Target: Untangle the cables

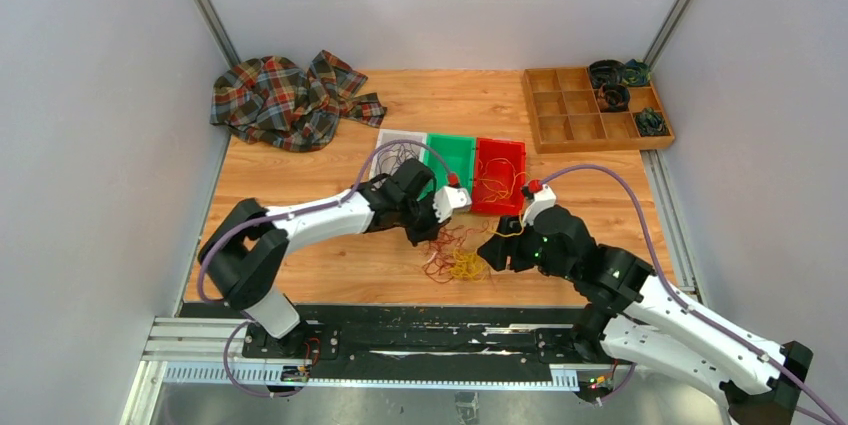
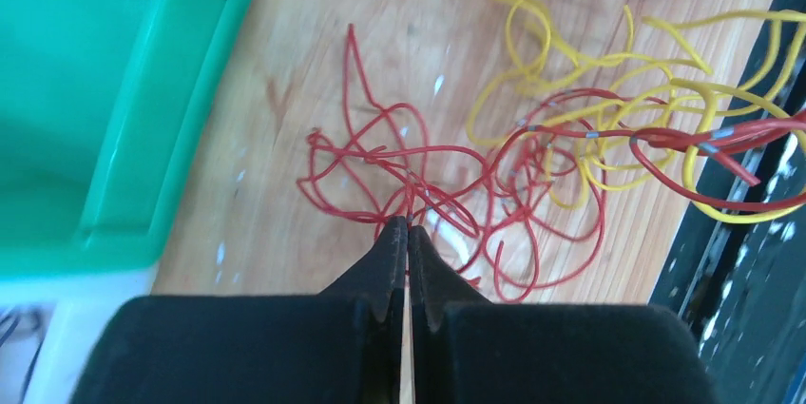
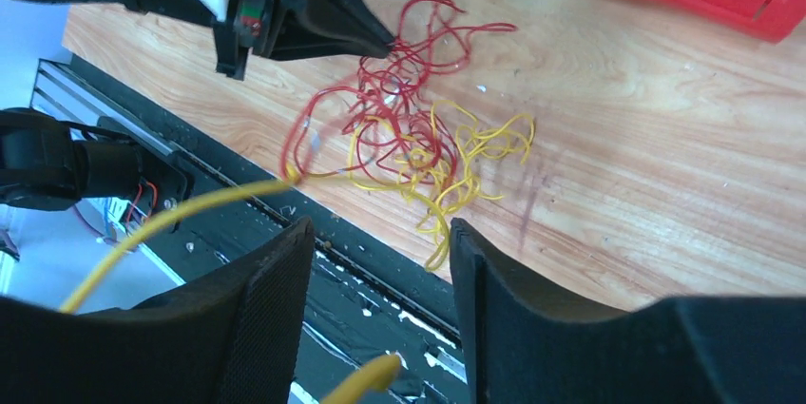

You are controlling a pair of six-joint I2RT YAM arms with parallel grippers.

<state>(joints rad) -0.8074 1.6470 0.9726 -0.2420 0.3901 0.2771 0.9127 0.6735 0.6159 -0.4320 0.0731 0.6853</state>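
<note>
Next, my left gripper grips the red cables (image 2: pixel 390 162) again and holds them while my right gripper pulls the yellow cables free, because the yellow cables loop through the red cables (image 2: pixel 580 133).
A tangle of dark red cables (image 1: pixel 445 245) and yellow cables (image 1: pixel 467 265) lies on the wooden table near its front edge. In the left wrist view the red cables (image 2: pixel 428 190) lie to the left of the yellow ones (image 2: pixel 618 109). My left gripper (image 2: pixel 407 223) is shut, its tips pinching red strands at the tangle's edge; it also shows in the right wrist view (image 3: pixel 371 41). My right gripper (image 3: pixel 380 225) is open above the table's front edge, just short of the tangle (image 3: pixel 418 138). A loose yellow strand (image 3: pixel 171 219) crosses its left finger, with one end between the jaws.
A white tray (image 1: pixel 392 135) with purple cables, a green tray (image 1: pixel 451 158) and a red tray (image 1: pixel 498 177) holding some yellow and red wires stand behind the tangle. A wooden compartment box (image 1: pixel 590 110) is at the back right, a plaid cloth (image 1: pixel 290 97) at the back left. The black rail (image 3: pixel 380 280) runs along the front.
</note>
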